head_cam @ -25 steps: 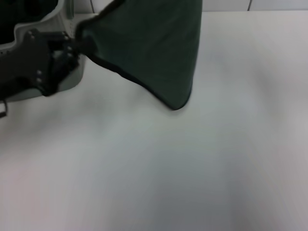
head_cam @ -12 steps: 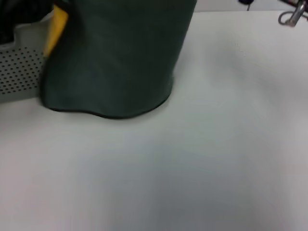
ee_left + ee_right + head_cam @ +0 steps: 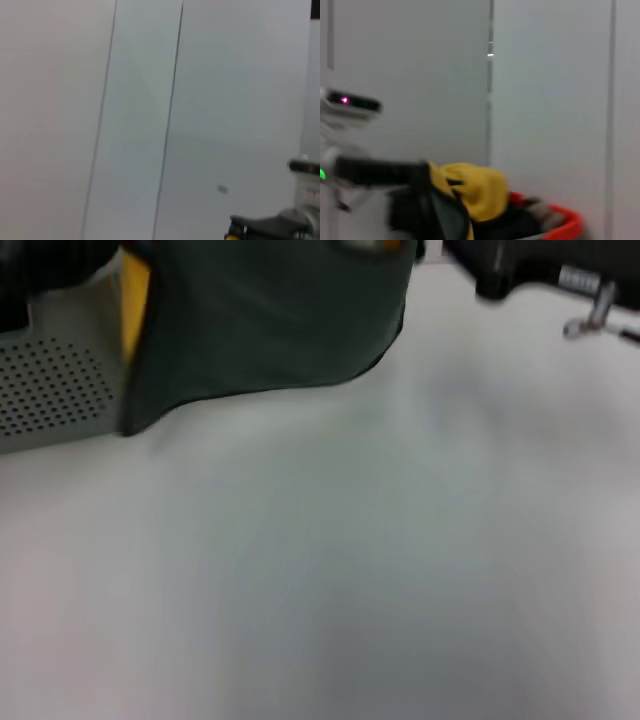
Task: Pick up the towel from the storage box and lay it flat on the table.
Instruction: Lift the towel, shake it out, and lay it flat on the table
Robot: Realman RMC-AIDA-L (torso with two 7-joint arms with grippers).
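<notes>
My grippers should descend and sweep the towel's lower hem (image 3: 270,390) toward me across the open table (image 3: 320,570), as the hem hangs clear in the air beside the storage box.
The dark green towel (image 3: 270,320) hangs spread wide from above the top edge of the head view. Its lower hem hangs just above the white table (image 3: 330,570), lower on the left than on the right. The pale perforated storage box (image 3: 50,390) stands at the far left, partly behind the towel. A black part of my right arm (image 3: 530,265) shows at the top right, beside the towel's upper right corner. My left gripper is partly in view at the top left. In the right wrist view a dark fold of the towel (image 3: 440,215) shows beside a yellow cloth (image 3: 470,190).
A yellow cloth (image 3: 135,300) shows at the towel's left edge, over the box. A small metal piece (image 3: 595,315) is attached to my right arm at the far right. A red-rimmed thing (image 3: 565,225) shows in the right wrist view. The left wrist view shows a wall and a dark gripper part.
The towel has risen and its lower hem has come off the table, more on the right. My right arm has come into view at the top right.
</notes>
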